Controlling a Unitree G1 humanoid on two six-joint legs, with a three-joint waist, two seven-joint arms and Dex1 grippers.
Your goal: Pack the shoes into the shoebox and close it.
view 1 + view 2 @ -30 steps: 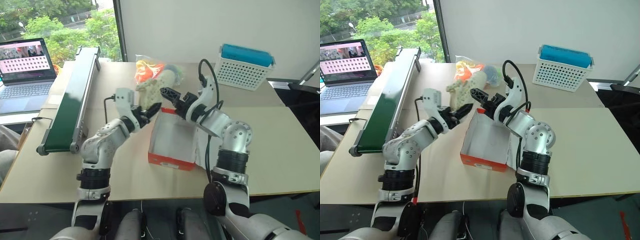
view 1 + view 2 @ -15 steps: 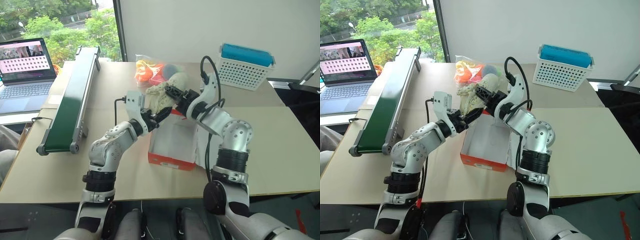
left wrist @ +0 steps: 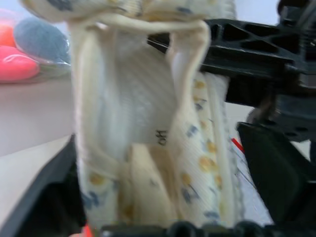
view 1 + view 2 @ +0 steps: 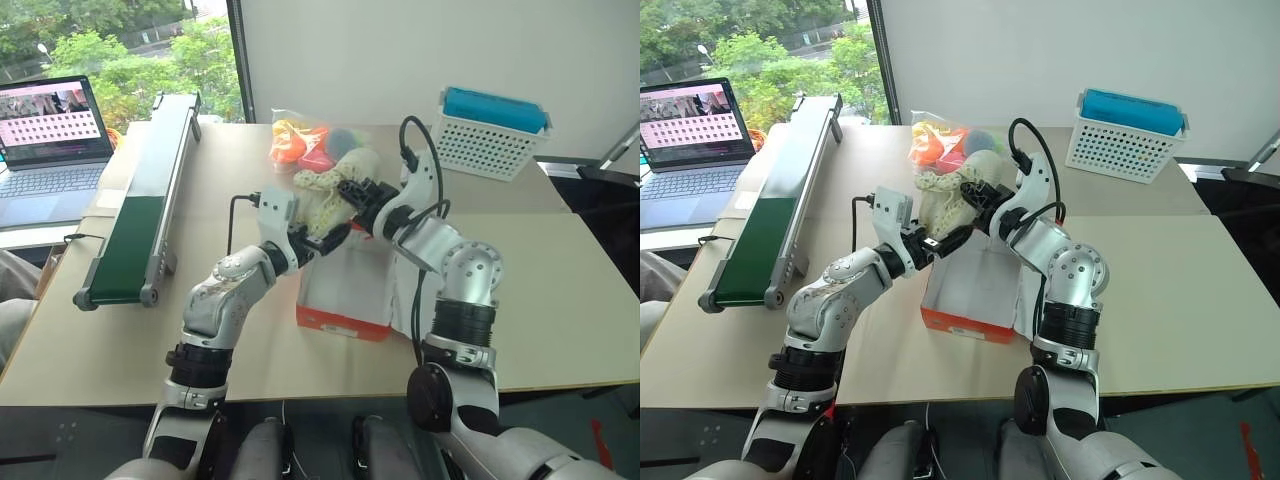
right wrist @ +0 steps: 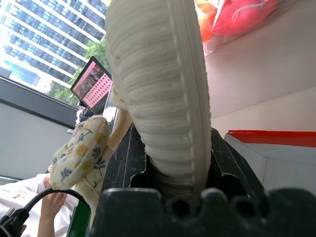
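The open fingers of my left gripper are on both sides of the shoe my right gripper clamps (image 4: 318,212). So my left gripper should move back out of the way before the shoe goes down into the shoebox (image 4: 345,285).
A cream-white shoe (image 4: 322,192) with a lacy upper hangs in the air over the far end of the open orange-red shoebox (image 4: 345,322). My right gripper (image 4: 352,192) is shut on it, its fingers clamped across the ribbed sole (image 5: 163,89). My left gripper (image 4: 328,238) is just below and left of the shoe, open. In the left wrist view the shoe's floral-lined inside (image 3: 148,123) stands between the spread left fingers (image 3: 276,173). The box interior is white and shows nothing in it.
A clear bag of orange and pink toys (image 4: 305,145) lies just behind the shoe. A green conveyor (image 4: 140,210) runs along the table's left side, with a laptop (image 4: 50,130) beyond it. A white basket (image 4: 490,135) stands at the back right.
The left gripper carried the shoe right, toward the right gripper. The right gripper, open a second ago, closed on the shoe, and the left fingers then spread apart.
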